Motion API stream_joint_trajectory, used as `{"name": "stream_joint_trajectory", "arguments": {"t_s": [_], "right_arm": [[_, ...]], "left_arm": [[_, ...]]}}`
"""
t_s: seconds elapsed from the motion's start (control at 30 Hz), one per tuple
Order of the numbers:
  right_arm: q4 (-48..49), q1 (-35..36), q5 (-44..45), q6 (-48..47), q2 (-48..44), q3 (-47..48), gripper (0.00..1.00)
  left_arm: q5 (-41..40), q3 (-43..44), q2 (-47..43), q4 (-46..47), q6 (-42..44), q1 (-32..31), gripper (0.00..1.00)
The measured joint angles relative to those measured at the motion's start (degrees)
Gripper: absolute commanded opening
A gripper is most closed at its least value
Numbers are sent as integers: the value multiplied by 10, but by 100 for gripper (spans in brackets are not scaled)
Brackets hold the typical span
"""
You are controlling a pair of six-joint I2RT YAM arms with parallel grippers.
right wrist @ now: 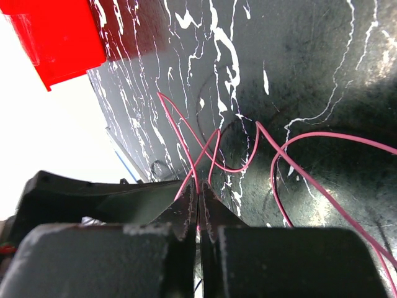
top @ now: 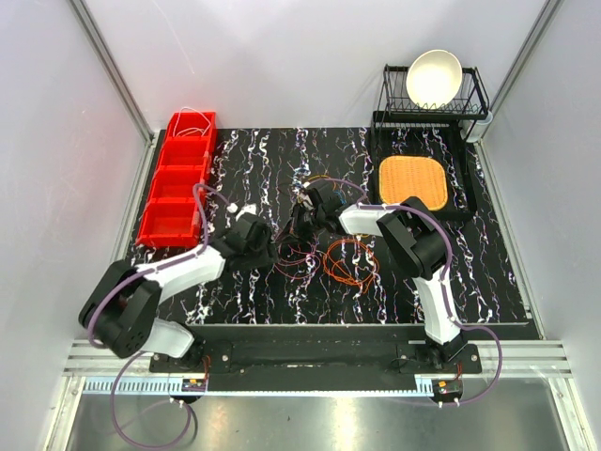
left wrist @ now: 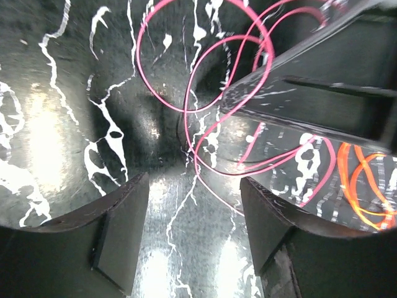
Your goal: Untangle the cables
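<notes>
I should take the red cable's loops to the red bins with my left gripper, because the red cable's strands hang from my right gripper, far from there.
A red cable lies in loose loops on the black marbled surface, and an orange cable is coiled just to its right. My right gripper is shut on strands of the red cable and holds them off the surface; in the top view the right gripper is above the red loops. My left gripper is open and empty, low over the mat, with the red loops just ahead of its fingertips. In the top view the left gripper sits left of the red cable. Orange loops show at the right.
Red bins line the left edge of the mat; the far one holds a pale coiled cable. A black dish rack with a white bowl and an orange mat stand at the back right. The right arm's finger crosses the left wrist view.
</notes>
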Motion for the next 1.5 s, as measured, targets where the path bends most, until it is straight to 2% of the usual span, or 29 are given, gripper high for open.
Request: {"name": "stream_joint_trajectory", "arguments": {"t_s": [0.17, 0.4, 0.5, 0.57, 0.77, 0.8, 0.87, 0.9, 0.93, 1.07, 1.2, 1.23, 1.33, 1.5], "right_arm": [[0, 0, 0, 2, 0, 0, 0], [0, 0, 0, 2, 0, 0, 0], [0, 0, 0, 3, 0, 0, 0], [0, 0, 0, 4, 0, 0, 0], [4, 0, -1, 8, 0, 0, 0], [5, 0, -1, 9, 0, 0, 0], [7, 0, -1, 10, 0, 0, 0], [8, 0, -1, 10, 0, 0, 0], [10, 0, -3, 10, 0, 0, 0], [14, 0, -7, 11, 0, 0, 0], [15, -3, -7, 13, 0, 0, 26], [15, -5, -8, 12, 0, 0, 44], [12, -10, -12, 8, -1, 0, 59], [-19, -26, -32, -9, -27, 0, 69]], "left_arm": [[-5, 23, 58, -1, -5, -10, 63], [-15, 49, 84, 1, -9, -27, 62], [-28, 55, 86, -9, -13, -33, 57], [-36, 63, 94, -18, -16, -35, 47], [-61, 99, 132, -48, -31, -41, 32], [-66, 109, 140, -56, -32, -43, 25], [-77, 131, 158, -72, -34, -48, 17], [-82, 138, 166, -76, -37, -49, 5], [-89, 150, 175, -84, -38, -51, 0], [-104, 176, 193, -110, -43, -57, 0], [-121, 204, 212, -141, -43, -62, 0], [-127, 209, 215, -148, -42, -62, 0], [-143, 213, 216, -168, -36, -62, 0], [-160, 213, 198, -203, -17, -59, 0]]}}
